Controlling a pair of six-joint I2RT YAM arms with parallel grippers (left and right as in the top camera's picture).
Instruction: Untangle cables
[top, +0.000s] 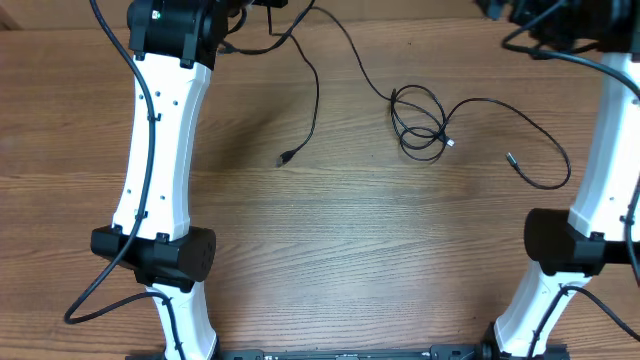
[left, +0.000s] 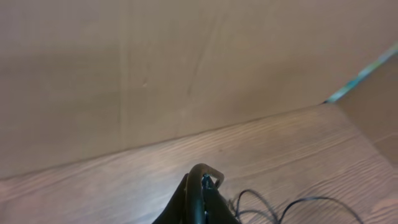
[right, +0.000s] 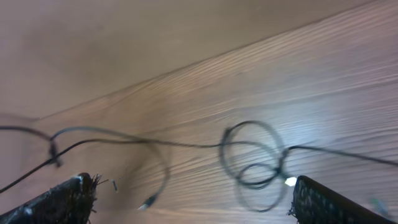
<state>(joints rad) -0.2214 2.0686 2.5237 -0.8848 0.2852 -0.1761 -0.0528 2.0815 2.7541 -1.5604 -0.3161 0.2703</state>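
Observation:
The coil's strand (top: 355, 55) toward my left gripper crosses the plug strand (top: 317, 92). My right gripper should keep moving closer until its fingers close around the coil's strand.
Thin black cables lie on the wooden table. A small coil (top: 420, 125) with a white plug (top: 450, 142) sits at center right. One strand (top: 545, 135) loops right from it to a plug end (top: 512, 157). Another strand (top: 312, 100) runs from the top edge down to a plug (top: 285, 158). My left gripper (left: 202, 186) is at the far edge of the table and shut on a cable that loops over its tips. My right gripper (right: 193, 193) is open wide and empty, above the coil (right: 252, 155).
A plain brown wall (left: 155, 62) rises behind the table's far edge. The white left arm (top: 160, 150) stretches along the left side and the white right arm (top: 600, 170) along the right. Thick arm wires (top: 100, 280) hang by the left base.

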